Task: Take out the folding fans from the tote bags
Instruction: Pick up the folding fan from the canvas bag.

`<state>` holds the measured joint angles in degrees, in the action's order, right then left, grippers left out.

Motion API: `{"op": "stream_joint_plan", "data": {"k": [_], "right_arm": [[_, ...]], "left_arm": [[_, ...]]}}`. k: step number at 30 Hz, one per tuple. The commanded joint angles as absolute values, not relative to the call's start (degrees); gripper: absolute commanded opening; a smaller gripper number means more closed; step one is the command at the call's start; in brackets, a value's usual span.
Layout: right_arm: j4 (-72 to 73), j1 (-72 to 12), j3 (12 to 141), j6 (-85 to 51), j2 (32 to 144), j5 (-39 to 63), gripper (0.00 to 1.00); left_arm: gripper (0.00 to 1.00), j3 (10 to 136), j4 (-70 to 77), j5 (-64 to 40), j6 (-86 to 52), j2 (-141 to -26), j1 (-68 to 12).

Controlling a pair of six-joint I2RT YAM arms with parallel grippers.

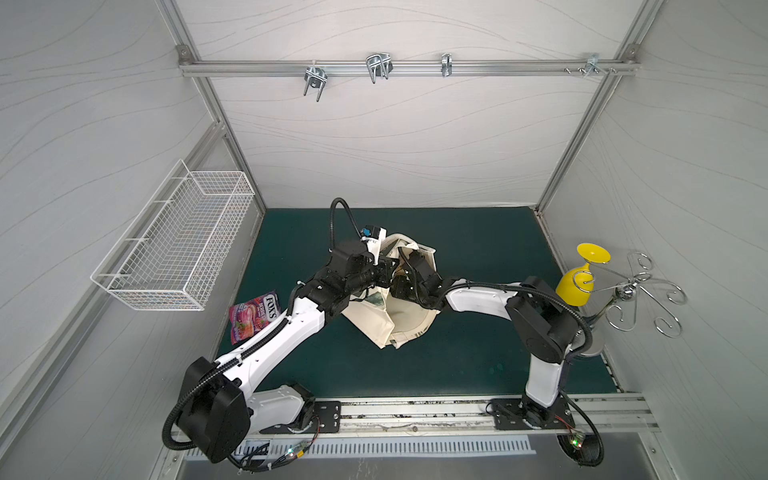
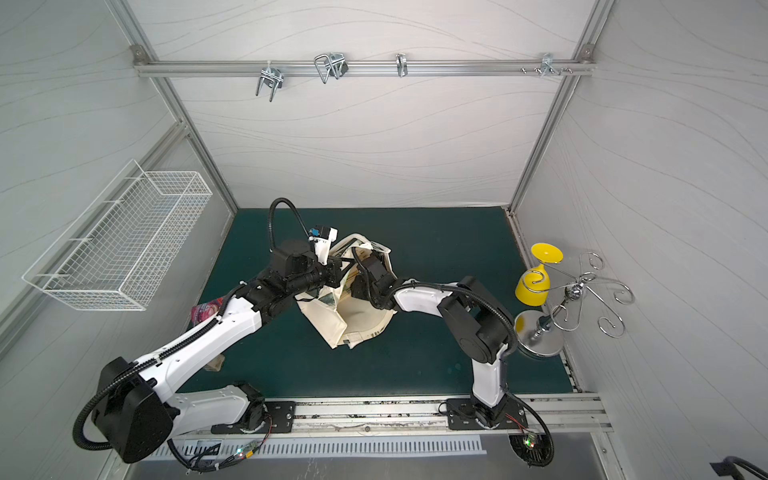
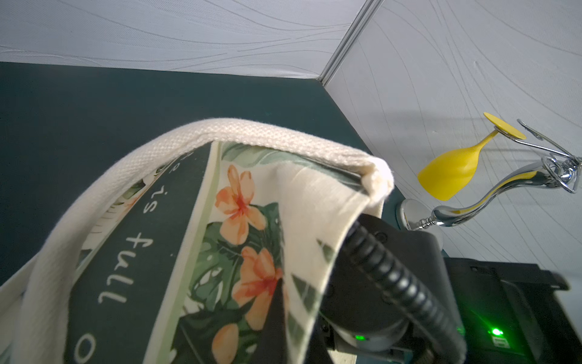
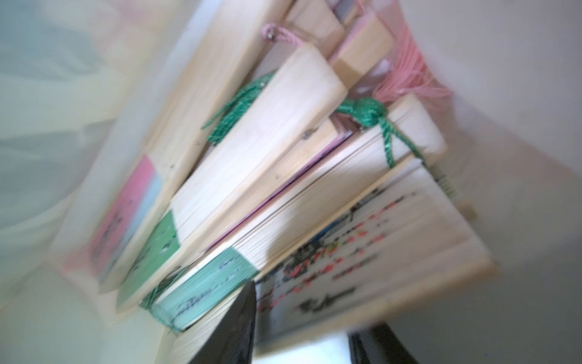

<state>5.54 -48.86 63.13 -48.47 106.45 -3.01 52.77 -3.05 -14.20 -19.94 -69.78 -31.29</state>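
The black-and-red inked fan (image 4: 363,261) lies at a slant and reaches between the right gripper's open fingers, so the robot should close those fingers on the fan next, before it lifts the fan out.
The cream tote bag (image 1: 382,328) (image 2: 332,324) sits mid-mat, mouth up. My left gripper (image 1: 388,272) (image 3: 296,327) is shut on its floral-printed rim (image 3: 258,201) and holds it open. My right arm reaches down into the bag, so its fingers are hidden in both top views. Inside, the right wrist view shows several closed folding fans with pale bamboo ribs: green-topped (image 4: 204,293), pink-topped (image 4: 126,220), and green (image 4: 365,110) and pink tassels (image 4: 406,78). My right gripper (image 4: 302,343) has one jaw on each side of a black-and-red inked fan (image 4: 362,268). The blur hides whether they press it.
A pink snack packet (image 1: 253,318) lies on the green mat (image 1: 478,257) beside my left arm. A white wire basket (image 1: 178,249) hangs on the left wall. A yellow goblet (image 1: 577,278) hangs on a chrome rack (image 1: 627,291) at the right edge. Metal hooks (image 1: 378,68) line the back rail.
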Motion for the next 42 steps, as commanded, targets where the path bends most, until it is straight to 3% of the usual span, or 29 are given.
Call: {"op": "stream_joint_plan", "data": {"k": [1, 6, 12, 15, 21, 24, 32, 42], "right_arm": [[10.2, -48.1, 63.5, -46.8, 103.4, -2.1, 0.46], [11.4, -48.0, 63.8, -48.6, 104.3, -0.2, 0.47], [11.1, -47.2, 64.9, -51.2, 106.5, 0.9, 0.36], [10.0, -47.0, 65.5, -52.1, 107.3, 0.6, 0.35], [8.8, -46.5, 66.1, -53.8, 108.7, 0.3, 0.54], [8.2, -45.9, 67.3, -54.1, 109.7, 0.4, 0.55], [9.1, -45.2, 68.0, -55.4, 110.9, 1.7, 0.32], [11.1, -45.3, 65.3, -55.0, 107.3, 4.7, 0.14]], "left_arm": [[0.00, 52.2, -3.4, -15.1, -19.5, -69.5, -31.8], [0.00, 51.9, -3.4, -15.0, -19.8, -69.5, -31.8], [0.00, 51.7, -3.6, -15.0, -19.9, -69.1, -31.8], [0.00, 51.6, -3.5, -15.1, -19.9, -68.8, -31.8], [0.00, 51.3, -3.2, -15.6, -20.3, -69.0, -31.8], [0.00, 51.2, -2.9, -15.9, -20.6, -69.4, -31.8], [0.00, 51.1, -2.8, -16.3, -21.3, -69.5, -31.8], [0.00, 50.8, -2.3, -13.4, -22.2, -69.5, -31.7]]}}
